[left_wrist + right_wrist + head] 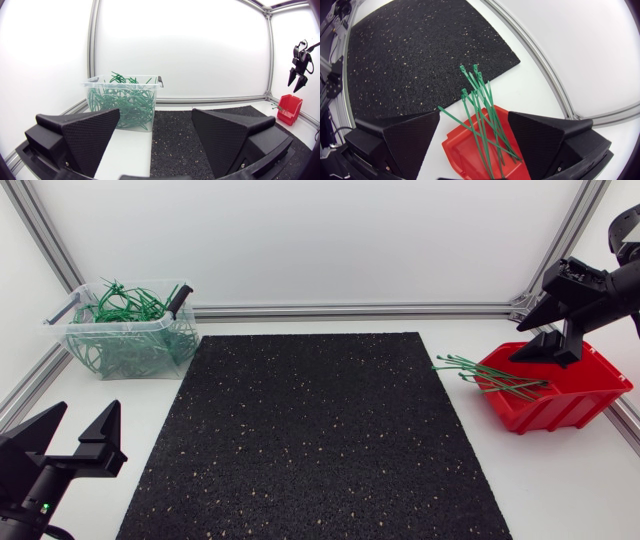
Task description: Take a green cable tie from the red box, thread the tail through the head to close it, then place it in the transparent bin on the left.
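Green ties jut straight (456,364) out beyond the rim of the red box, so I expect the green cable tie (500,379) to stay almost straight when I carry it by one end.
A red box (552,393) sits at the table's right side with several green cable ties (490,376) sticking out over its left rim. My right gripper (548,342) hangs open above the box, nothing between its fingers. From the right wrist view the ties (482,115) fan out of the red box (470,155) directly below my open right gripper (475,140). The transparent bin (128,330) at the back left holds a tangle of closed green ties. My left gripper (78,442) rests open at the front left, empty; ahead of it stands the bin (125,102).
A black speckled mat (310,435) covers the middle of the table. An aluminium frame rail (350,310) runs along the back edge. My right gripper (299,75) shows far off above the red box (290,109) in the left wrist view.
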You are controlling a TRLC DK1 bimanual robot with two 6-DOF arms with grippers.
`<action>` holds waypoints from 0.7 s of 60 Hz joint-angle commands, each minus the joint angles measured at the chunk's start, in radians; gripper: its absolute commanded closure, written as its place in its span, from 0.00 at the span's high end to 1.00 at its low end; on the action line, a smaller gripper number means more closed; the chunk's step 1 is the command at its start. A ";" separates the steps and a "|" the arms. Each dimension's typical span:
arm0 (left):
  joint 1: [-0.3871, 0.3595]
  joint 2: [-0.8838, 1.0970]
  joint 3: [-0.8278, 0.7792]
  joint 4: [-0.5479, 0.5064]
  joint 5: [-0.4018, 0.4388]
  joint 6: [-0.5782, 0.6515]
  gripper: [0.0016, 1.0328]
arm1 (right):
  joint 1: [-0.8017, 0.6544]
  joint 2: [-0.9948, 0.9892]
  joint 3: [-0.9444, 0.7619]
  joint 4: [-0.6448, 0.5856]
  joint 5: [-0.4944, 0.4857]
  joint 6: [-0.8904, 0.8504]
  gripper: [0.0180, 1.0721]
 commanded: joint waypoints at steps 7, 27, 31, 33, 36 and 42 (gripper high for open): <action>-0.006 -0.006 -0.039 -0.021 -0.003 -0.019 0.97 | 0.007 0.003 -0.069 -0.006 0.047 -0.207 0.88; -0.006 -0.006 -0.039 -0.023 -0.003 -0.019 0.97 | 0.094 -0.035 -0.240 0.106 0.146 -0.285 0.77; -0.006 -0.006 -0.039 -0.023 -0.003 -0.019 0.97 | 0.114 -0.037 -0.275 0.146 0.180 -0.285 0.74; -0.006 -0.006 -0.039 -0.023 -0.003 -0.019 0.97 | 0.119 -0.035 -0.286 0.155 0.186 -0.285 0.72; -0.006 -0.006 -0.039 -0.023 -0.005 -0.019 0.97 | 0.124 -0.035 -0.298 0.170 0.191 -0.287 0.72; -0.006 -0.006 -0.039 -0.023 -0.005 -0.019 0.97 | 0.127 -0.030 -0.310 0.187 0.199 -0.288 0.59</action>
